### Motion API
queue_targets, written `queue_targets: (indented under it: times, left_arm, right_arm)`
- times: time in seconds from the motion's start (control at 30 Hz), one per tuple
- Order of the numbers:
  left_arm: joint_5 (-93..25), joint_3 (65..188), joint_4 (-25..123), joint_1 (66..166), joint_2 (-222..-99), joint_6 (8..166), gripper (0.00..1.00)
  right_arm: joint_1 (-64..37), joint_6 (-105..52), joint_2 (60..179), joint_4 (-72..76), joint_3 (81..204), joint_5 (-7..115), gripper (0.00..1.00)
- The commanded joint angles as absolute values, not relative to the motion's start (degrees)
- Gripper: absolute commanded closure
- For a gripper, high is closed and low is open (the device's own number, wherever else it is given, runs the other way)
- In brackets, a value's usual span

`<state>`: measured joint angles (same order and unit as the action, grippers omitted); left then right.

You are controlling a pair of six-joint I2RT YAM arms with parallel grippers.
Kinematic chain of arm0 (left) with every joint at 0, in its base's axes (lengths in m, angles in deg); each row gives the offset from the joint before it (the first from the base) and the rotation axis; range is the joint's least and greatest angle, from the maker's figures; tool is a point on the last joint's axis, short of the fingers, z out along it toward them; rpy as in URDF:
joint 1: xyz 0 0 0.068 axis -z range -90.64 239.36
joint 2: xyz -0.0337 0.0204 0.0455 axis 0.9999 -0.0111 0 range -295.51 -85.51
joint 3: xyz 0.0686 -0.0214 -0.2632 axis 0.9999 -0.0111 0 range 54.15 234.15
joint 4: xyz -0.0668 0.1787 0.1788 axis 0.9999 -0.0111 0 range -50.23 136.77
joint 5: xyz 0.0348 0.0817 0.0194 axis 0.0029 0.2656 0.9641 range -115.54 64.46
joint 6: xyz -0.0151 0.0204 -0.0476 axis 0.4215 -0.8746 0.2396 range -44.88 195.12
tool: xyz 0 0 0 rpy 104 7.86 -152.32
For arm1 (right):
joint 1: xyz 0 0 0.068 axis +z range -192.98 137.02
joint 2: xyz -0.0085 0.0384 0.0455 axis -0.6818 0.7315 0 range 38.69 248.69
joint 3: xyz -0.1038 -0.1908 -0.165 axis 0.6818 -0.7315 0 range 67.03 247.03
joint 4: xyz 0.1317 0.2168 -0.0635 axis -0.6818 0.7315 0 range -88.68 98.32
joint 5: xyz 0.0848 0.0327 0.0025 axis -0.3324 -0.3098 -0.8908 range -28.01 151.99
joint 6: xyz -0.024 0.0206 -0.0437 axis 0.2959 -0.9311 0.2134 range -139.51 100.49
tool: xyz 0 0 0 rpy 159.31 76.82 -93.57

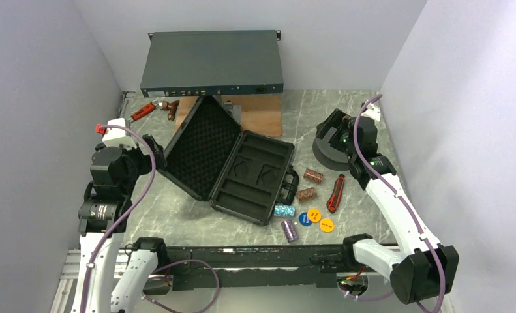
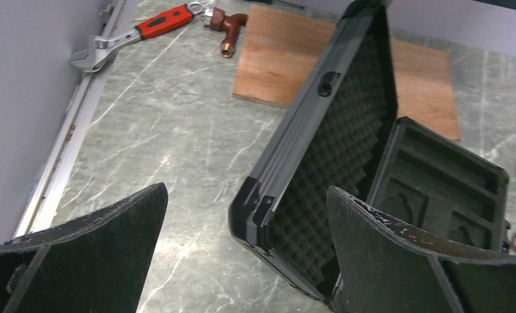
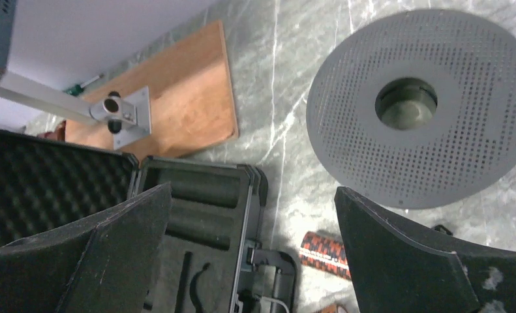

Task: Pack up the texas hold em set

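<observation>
The purple roll is free of the teal roll (image 1: 286, 220) and the case, so the robot's open right gripper should next move toward the purple roll and close around its sides (image 1: 289, 231).
The black case (image 1: 255, 176) lies open mid-table, its foam-lined lid (image 1: 199, 147) propped up to the left and its handle (image 1: 289, 182) on the right. Two brown rolls (image 1: 314, 175) (image 1: 306, 193), a teal roll (image 1: 284, 210) and a purple roll (image 1: 289, 229) lie right of the case. Blue (image 1: 303, 218), orange (image 1: 314, 214) and yellow (image 1: 327, 225) discs lie beside them. My left gripper (image 1: 154, 153) is open and empty by the lid's left corner (image 2: 261, 202). My right gripper (image 1: 333, 130) is open and empty, above the table between the handle (image 3: 278, 267) and a brown roll (image 3: 321, 253).
A grey perforated disc (image 1: 327, 153) lies under the right wrist. A red-black handled tool (image 1: 336, 193) lies right of the rolls. The big grey rack unit (image 1: 212, 65) stands at the back over a wood board (image 1: 258, 114). A red-handled wrench (image 1: 143, 111) and a brown fitting (image 1: 170, 109) lie back left.
</observation>
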<state>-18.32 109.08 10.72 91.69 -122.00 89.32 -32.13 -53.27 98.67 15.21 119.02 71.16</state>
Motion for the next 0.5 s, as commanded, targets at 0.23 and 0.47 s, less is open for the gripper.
queue_targets:
  times: [0.23,0.47]
  left_arm:
    - [-28.0,108.0,15.9,91.5,-120.2,88.7,0.01]
    - [-29.2,107.8,16.3,91.5,-119.9,89.1,0.01]
  right_arm:
    - [-30.2,-47.9,95.7,23.9,121.4,54.8,0.0]
    - [-26.1,-45.8,95.3,22.2,119.7,38.9,0.0]
